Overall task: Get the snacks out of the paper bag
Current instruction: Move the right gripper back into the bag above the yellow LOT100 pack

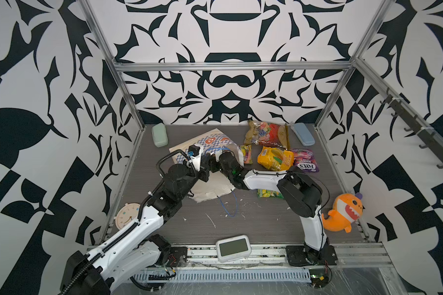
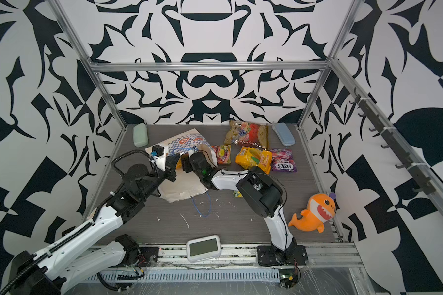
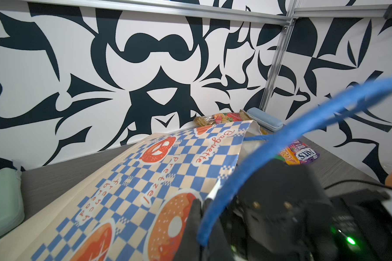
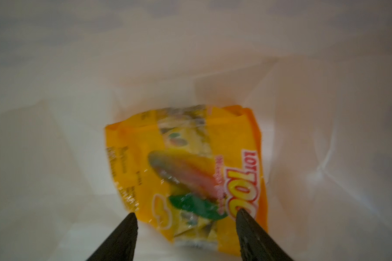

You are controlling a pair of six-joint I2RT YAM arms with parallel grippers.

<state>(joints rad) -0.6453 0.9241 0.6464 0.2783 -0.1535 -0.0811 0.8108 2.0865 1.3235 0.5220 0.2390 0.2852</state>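
I expect the yellow-orange snack packet (image 4: 189, 178) to come out easily and alone when I pull it from the bag, because white paper (image 4: 294, 130) can be seen all around the packet.
The paper bag (image 1: 207, 139) (image 2: 187, 140) lies on its side, mouth toward the table's middle. My left gripper (image 3: 200, 203) (image 2: 177, 161) is shut on the bag's upper rim (image 3: 213, 192), beside a blue cord handle (image 3: 303, 117). My right gripper (image 4: 186, 212) reaches inside the white bag interior (image 4: 77, 90), open, its fingertips flanking the near end of a yellow-orange snack packet (image 4: 190, 162). Outside the bag lie a red-gold fruit-print bag (image 1: 265, 135), an orange-pink packet (image 1: 246, 154), a yellow-orange bag (image 1: 275, 158), a purple FOX'S packet (image 1: 304, 161) and a green packet (image 1: 269, 192) half under the right arm.
A green case (image 1: 160, 134) and a blue case (image 1: 303, 134) sit in the back corners. An orange plush shark (image 1: 343, 213) is at the right edge, a round clock (image 1: 127, 217) at the left, a white display unit (image 1: 233, 248) at the front. A loose blue cord (image 1: 229, 207) trails from the bag.
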